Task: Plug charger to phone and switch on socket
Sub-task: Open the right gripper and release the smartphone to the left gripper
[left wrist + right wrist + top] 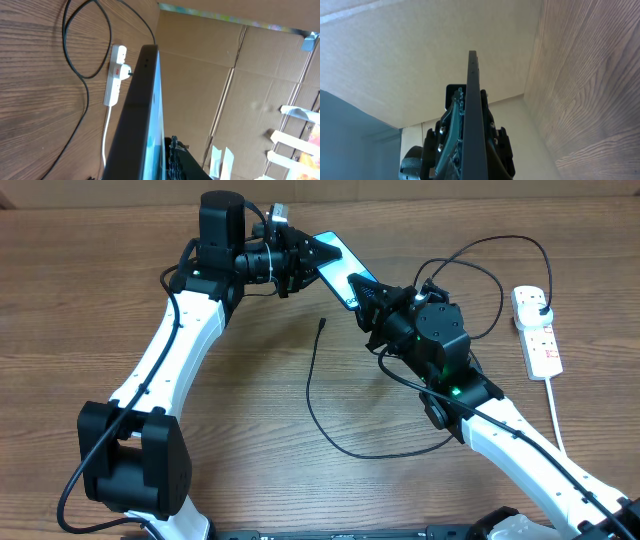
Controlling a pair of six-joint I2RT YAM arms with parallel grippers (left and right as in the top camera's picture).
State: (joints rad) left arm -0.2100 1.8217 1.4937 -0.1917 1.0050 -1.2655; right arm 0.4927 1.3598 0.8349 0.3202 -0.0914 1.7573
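Note:
I have both grippers on the phone, so I should keep it with my left gripper while my right gripper lets go of the phone's near end (351, 302) and takes the charger (319, 332) behind the charger's connector tip.
The phone (338, 264), with its blue-teal screen, is held above the table on its edge between both grippers. My left gripper (308, 265) is shut on its long side from the left. My right gripper (362, 292) is shut on its near end. The phone shows edge-on in the left wrist view (140, 115) and the right wrist view (473, 110). The charger (312, 395) lies looped on the table, with its connector tip (322, 323) free below the phone. Its white plug (541, 305) sits in the white socket (537, 332), which also shows in the left wrist view (115, 75).
The socket's thick white cord (556, 415) runs down the right side toward the front edge. The charger's loops (480, 270) lie between my right arm and the socket. Cardboard walls (240, 85) stand beyond the table's far side.

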